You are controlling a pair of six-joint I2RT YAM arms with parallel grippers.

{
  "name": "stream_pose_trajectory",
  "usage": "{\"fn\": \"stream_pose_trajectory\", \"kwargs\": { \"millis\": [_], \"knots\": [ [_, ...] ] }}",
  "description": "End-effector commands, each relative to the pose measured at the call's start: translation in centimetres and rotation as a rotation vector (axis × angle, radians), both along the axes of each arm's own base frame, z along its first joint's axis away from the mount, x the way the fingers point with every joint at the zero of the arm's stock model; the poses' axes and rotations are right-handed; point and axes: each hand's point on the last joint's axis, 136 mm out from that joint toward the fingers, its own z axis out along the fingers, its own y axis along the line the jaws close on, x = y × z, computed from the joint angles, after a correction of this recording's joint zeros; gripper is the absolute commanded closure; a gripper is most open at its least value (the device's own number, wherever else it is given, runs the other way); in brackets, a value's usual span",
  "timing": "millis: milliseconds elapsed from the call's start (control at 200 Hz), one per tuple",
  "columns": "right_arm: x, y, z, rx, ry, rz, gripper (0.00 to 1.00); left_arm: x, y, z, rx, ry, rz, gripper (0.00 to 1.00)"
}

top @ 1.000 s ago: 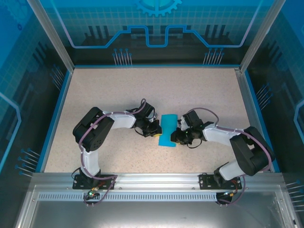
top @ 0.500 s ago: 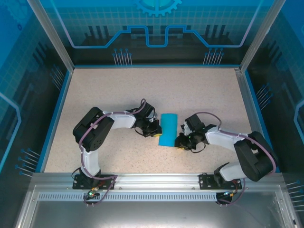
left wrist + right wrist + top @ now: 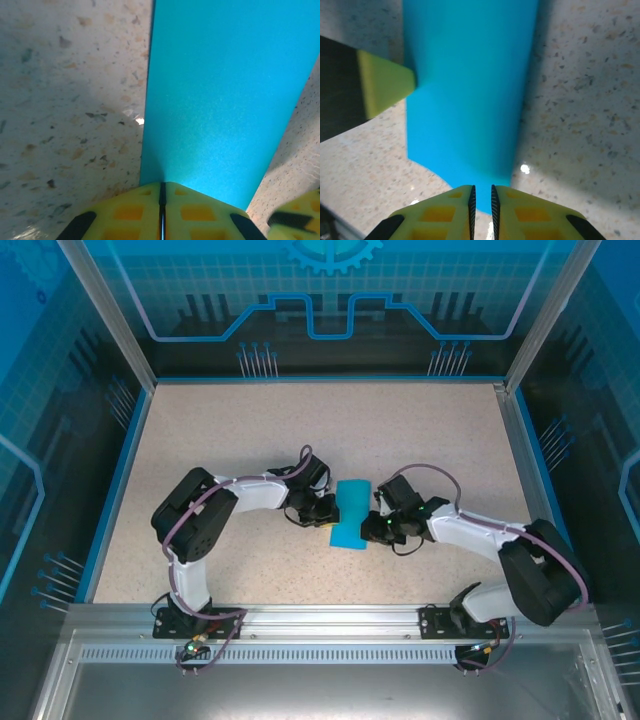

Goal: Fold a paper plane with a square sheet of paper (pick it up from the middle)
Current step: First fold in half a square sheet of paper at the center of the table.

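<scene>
The robot's left gripper is across the paper from the paper's near corner at the right gripper [image 3: 365,547], so the left gripper should move back while the right gripper turns the paper [image 3: 351,503].
The square sheet of paper [image 3: 350,512] lies on the table as a narrow folded teal strip between my two grippers. My left gripper [image 3: 326,515] is at its left edge. In the left wrist view the left gripper [image 3: 162,185] has its jaws together with only a hairline between them, their tips over the near edge of the paper [image 3: 220,100]; I cannot tell if the edge is pinched. My right gripper [image 3: 376,527] is at the strip's right side. In the right wrist view the right gripper [image 3: 482,187] has its jaws a narrow slit apart above a corner of the paper [image 3: 465,90], clamping nothing. The left fingertip [image 3: 385,82] touches the far edge.
The speckled beige table [image 3: 250,430] is bordered by a blue rim and enclosure walls [image 3: 130,440] on three sides. Both arms reach inward from the metal rail [image 3: 320,620] at the near edge, elbows bent outward.
My right gripper shifted only slightly at the paper's right side. The left arm and the paper have barely moved.
</scene>
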Motion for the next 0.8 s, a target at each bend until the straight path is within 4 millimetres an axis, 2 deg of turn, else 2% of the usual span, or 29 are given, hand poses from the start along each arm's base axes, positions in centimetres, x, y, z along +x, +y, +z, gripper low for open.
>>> {"fn": "stream_pose_trajectory", "kwargs": {
  "millis": [0, 150, 280, 440, 570, 705, 795],
  "knots": [
    [0.5, 0.9, -0.8, -0.017, -0.021, -0.002, 0.81, 0.2, 0.4, 1.0, 0.026, -0.028, -0.018, 0.87],
    [0.4, 2.6, -1.0, 0.020, -0.028, 0.009, 0.81, 1.0, -0.5, 2.6, -0.028, -0.063, -0.014, 0.83],
    [-0.2, 3.7, -1.5, 0.012, 0.002, 0.005, 0.81, 1.5, -0.2, 3.7, -0.043, -0.086, 0.028, 0.80],
    [-0.6, 4.9, -2.1, -0.010, 0.026, -0.024, 0.80, 1.8, 1.5, 5.0, -0.050, -0.118, 0.101, 0.78],
    [-0.5, 6.2, -2.2, 0.005, 0.030, -0.062, 0.80, 1.7, 3.4, 4.9, -0.046, -0.122, 0.165, 0.78],
    [0.6, 7.5, -2.3, 0.021, 0.030, -0.104, 0.80, 1.1, 5.9, 4.2, -0.030, -0.115, 0.233, 0.77],
    [1.7, 8.6, -2.3, 0.029, 0.031, -0.113, 0.80, 0.6, 6.8, 4.0, -0.035, -0.114, 0.254, 0.77]
  ]
}}
